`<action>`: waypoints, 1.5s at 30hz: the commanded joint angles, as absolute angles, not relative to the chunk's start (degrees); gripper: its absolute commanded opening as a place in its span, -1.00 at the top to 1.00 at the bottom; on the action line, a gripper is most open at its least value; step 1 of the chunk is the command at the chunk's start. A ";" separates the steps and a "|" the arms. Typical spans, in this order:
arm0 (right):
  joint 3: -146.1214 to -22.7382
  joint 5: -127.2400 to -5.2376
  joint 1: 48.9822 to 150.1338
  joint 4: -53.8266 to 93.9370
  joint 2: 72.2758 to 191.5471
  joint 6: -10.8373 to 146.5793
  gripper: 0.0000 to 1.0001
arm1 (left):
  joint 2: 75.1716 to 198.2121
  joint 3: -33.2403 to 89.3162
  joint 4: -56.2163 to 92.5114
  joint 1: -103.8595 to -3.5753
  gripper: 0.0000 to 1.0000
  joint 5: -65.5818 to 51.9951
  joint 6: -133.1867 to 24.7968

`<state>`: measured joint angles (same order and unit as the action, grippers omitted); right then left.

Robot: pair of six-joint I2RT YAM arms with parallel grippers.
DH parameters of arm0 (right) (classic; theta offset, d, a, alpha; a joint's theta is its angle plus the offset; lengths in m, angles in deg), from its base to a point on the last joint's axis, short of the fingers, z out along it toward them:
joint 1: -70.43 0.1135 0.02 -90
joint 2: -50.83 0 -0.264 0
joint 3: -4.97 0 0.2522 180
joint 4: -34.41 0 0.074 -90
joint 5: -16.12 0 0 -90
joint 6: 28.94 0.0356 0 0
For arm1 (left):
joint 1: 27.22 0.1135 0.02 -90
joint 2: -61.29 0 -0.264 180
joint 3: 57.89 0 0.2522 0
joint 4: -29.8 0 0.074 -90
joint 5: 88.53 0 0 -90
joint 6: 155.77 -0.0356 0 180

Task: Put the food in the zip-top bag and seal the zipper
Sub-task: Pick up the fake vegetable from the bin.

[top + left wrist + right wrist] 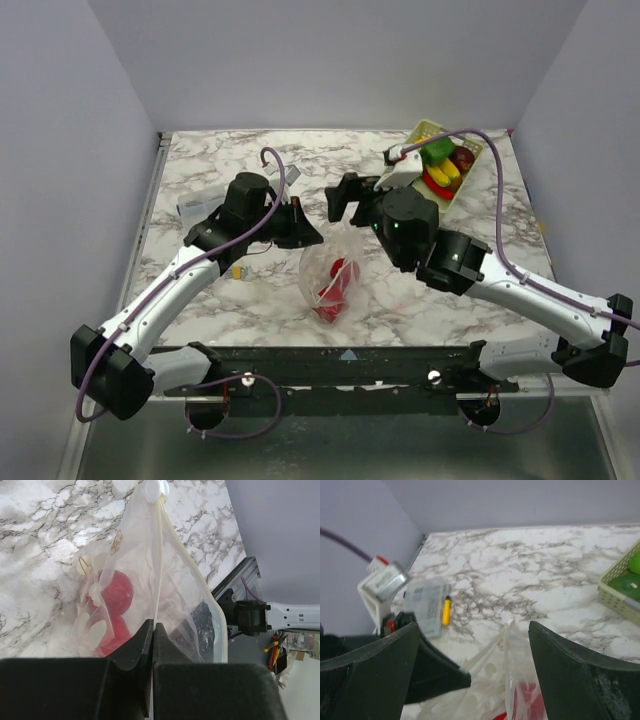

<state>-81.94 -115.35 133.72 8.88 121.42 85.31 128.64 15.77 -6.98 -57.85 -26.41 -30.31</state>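
Observation:
The green pepper (437,150) lies uncovered on top of the yellow food, so my right gripper needs to go to the pale-green basket next until its fingers close around the pepper.
The clear zip-top bag (328,285) lies mid-table with red toy food (342,272) inside. My left gripper (306,233) is shut on the bag's mouth edge. In the left wrist view its jaws (153,626) pinch the pale zipper strip (159,555), which runs up to a white end piece (152,490); the red food (114,597) shows through the bag (185,605). My right gripper (344,203) is open and empty, just above the bag's far end. In the right wrist view its fingers (474,627) straddle the bag top (517,680).
A pale-green basket (428,130) at the back right holds green, yellow and red toy food (442,168); its corner shows in the right wrist view (615,587). A small clear packet (426,605) and a yellow item (446,611) lie left of the bag.

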 commanded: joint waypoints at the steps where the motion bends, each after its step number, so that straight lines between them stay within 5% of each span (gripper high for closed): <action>1: -89.33 -118.69 127.80 2.75 125.52 85.09 -0.84 | 128.73 15.57 -7.07 -57.17 1.00 -27.01 -29.87; 17: -93.73 -92.92 90.51 -1.52 138.27 101.53 -1.00 | 128.69 15.20 -6.49 -57.05 1.00 -27.44 -29.39; 21: -97.72 -93.83 85.99 -3.48 145.93 107.14 -0.88 | 128.69 14.94 -6.15 -56.84 1.00 -27.58 -29.13; 25: -101.82 -95.91 83.56 -3.60 152.73 109.69 -1.00 | 128.70 14.62 -5.76 -56.84 1.00 -27.97 -28.84; 45: -125.05 -88.35 71.81 -10.40 178.66 116.83 -1.00 | 128.92 14.14 -5.36 -56.66 1.00 -26.92 -29.06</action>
